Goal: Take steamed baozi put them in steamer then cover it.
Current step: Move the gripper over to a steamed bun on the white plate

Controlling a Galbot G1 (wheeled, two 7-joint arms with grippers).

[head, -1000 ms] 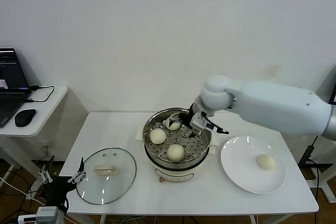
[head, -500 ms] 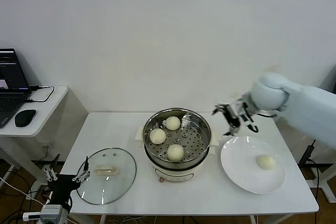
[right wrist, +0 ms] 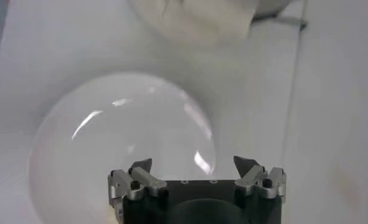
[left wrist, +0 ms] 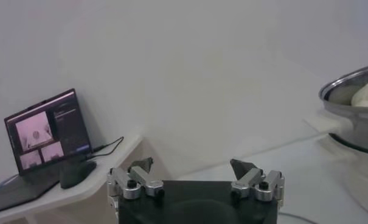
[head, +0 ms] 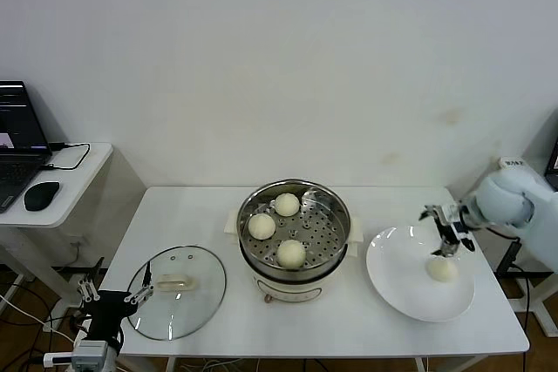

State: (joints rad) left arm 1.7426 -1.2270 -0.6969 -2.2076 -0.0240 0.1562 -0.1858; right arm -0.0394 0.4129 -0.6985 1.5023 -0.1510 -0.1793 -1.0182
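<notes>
The baozi on the plate (head: 442, 269) will stay in place next to the baozi in the steamer (head: 291, 254) when I put it there, because the ones in the steamer are spaced apart.
Three cream-white baozi (head: 287, 204) (head: 261, 226) (head: 291, 253) lie in the steel steamer (head: 336, 206) on its cream cooker base at the table's middle. The fourth baozi (head: 441, 269) lies on the white plate (head: 397, 280) at the right. My right gripper (head: 447, 231) is open and empty, just above and behind that baozi; its wrist view shows the plate (right wrist: 98, 140) below the open gripper (right wrist: 193, 164), the baozi hidden. My left gripper (head: 115, 295) is open and empty, raised at the table's front-left corner, near the glass lid (head: 177, 292).
The glass lid with its cream handle (head: 173, 282) lies flat on the table at the left. A side table (head: 52, 182) at far left holds a laptop (head: 17, 141), which also shows in the left wrist view (left wrist: 47, 131), and a mouse (head: 41, 193).
My right gripper has left the third baozi in the steamer and swung right, from inside the steamer to over the plate. The left arm has barely moved.
</notes>
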